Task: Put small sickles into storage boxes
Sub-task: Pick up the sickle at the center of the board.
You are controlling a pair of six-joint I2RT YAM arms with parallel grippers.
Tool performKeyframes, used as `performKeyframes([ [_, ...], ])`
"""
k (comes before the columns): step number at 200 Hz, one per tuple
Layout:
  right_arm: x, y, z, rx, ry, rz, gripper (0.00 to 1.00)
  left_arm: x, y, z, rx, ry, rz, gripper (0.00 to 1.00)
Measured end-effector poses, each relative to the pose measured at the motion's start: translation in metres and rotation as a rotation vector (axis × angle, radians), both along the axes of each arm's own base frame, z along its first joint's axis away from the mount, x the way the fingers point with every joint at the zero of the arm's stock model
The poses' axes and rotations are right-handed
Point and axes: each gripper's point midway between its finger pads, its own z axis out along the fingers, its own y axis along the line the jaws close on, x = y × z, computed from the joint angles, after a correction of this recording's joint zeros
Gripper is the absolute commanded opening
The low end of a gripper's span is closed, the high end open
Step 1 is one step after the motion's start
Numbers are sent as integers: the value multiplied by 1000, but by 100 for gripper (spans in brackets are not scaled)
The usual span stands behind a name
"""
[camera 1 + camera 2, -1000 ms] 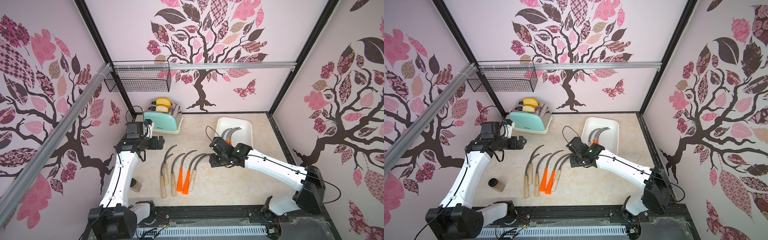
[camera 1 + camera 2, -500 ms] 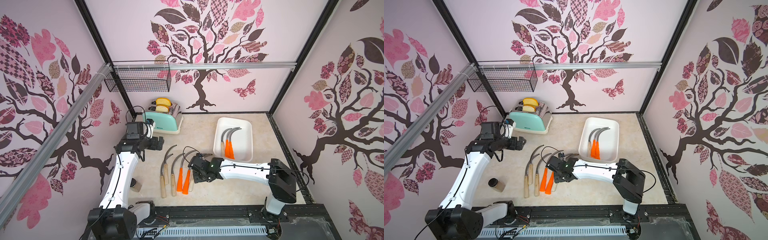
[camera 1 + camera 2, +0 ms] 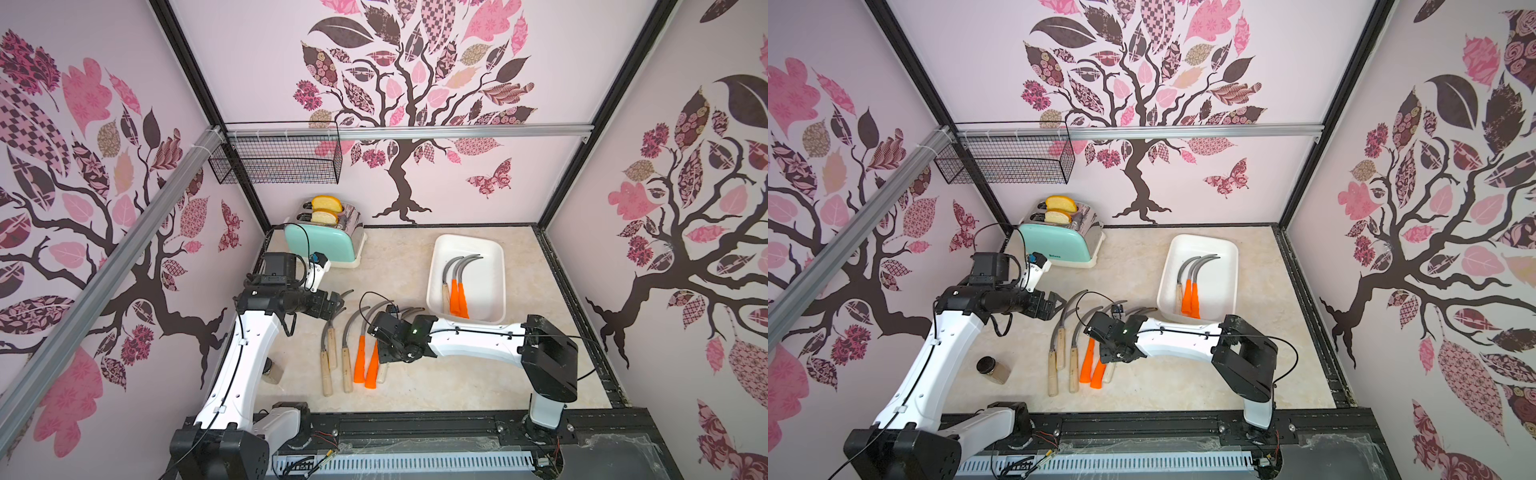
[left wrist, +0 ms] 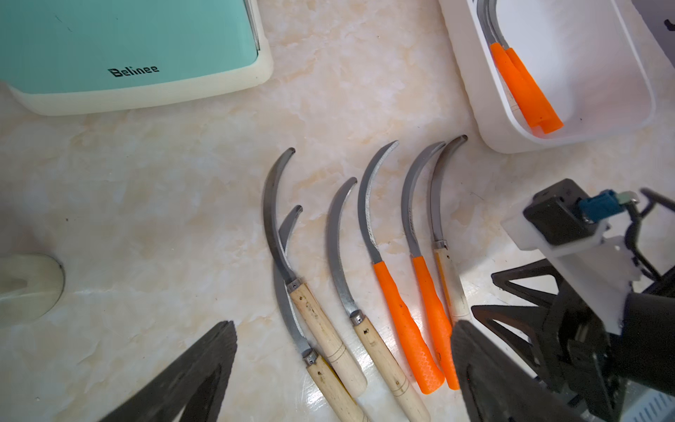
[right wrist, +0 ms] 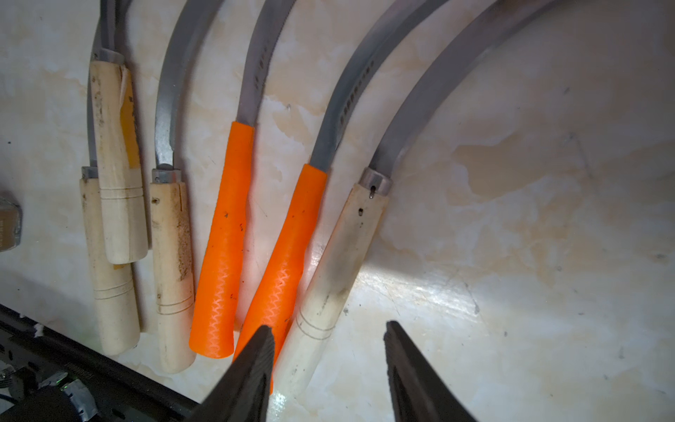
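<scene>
Next, my right gripper lines up with the wooden handle [image 5: 332,280] and pulls it clear before lifting it, because it lies at a slant against the orange handle [image 5: 290,333].
Three small sickles [image 3: 455,286] lie in the white storage box [image 3: 486,286], two with orange handles and one wooden. Several more small sickles [image 3: 359,357] lie in a row on the table, blades pointing to the back. My right gripper [image 5: 328,329] is open low over the right end of that row. The pale wooden handle [image 5: 339,248] of the last sickle lies between its fingers, and one fingertip [image 5: 263,339] overlaps the neighbouring orange handle [image 5: 288,252]. My left gripper [image 4: 343,325] hangs open above the row's wooden handles [image 4: 325,329], holding nothing.
A mint toaster [image 3: 322,241] with bread stands at the back left. A small jar [image 3: 994,370] sits near the left arm's base. A black wire basket [image 3: 276,158] hangs on the back wall. A black rail [image 3: 415,424] runs along the front edge.
My right gripper has swung from beside the storage box leftward and forward, down onto the right end of the row, staying open. The left arm has moved a little forward and to the right, towards the row.
</scene>
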Motion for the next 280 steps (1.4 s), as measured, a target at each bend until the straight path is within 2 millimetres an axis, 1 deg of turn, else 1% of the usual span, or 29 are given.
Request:
performKeyframes([
  [43, 3, -5, -3, -10, -4, -35, 53, -18, -4, -12, 4, 64, -49, 91],
  [60, 6, -13, -4, -10, -8, -58, 52, -23, -7, -15, 4, 84, -68, 91],
  [79, 7, -30, -3, -3, -3, -87, 51, -27, -10, -16, 3, 95, -82, 91],
  [94, 10, -35, -1, 2, -3, -106, 51, -27, -11, -16, 3, 96, -81, 92],
  [108, 13, -33, 0, 18, -1, -117, 51, -27, -11, -16, 1, 97, -79, 92],
  [121, 12, -29, -2, 26, 10, -112, 51, -26, -10, -17, 3, 98, -73, 93],
  [153, 9, -12, -14, 21, 39, -90, 52, -26, -7, -14, 13, 89, -45, 94],
  [179, 8, -4, -23, 9, 54, -79, 52, -27, -5, -11, 16, 76, -35, 94],
  [208, 9, 3, -25, 0, 58, -73, 52, -27, -4, -9, 19, 70, -30, 94],
  [236, 12, 7, -26, -11, 58, -71, 51, -27, -3, -8, 23, 63, -25, 95],
  [280, 9, -1, -43, -73, 76, -72, 50, -25, 0, -6, 27, 64, 5, 95],
])
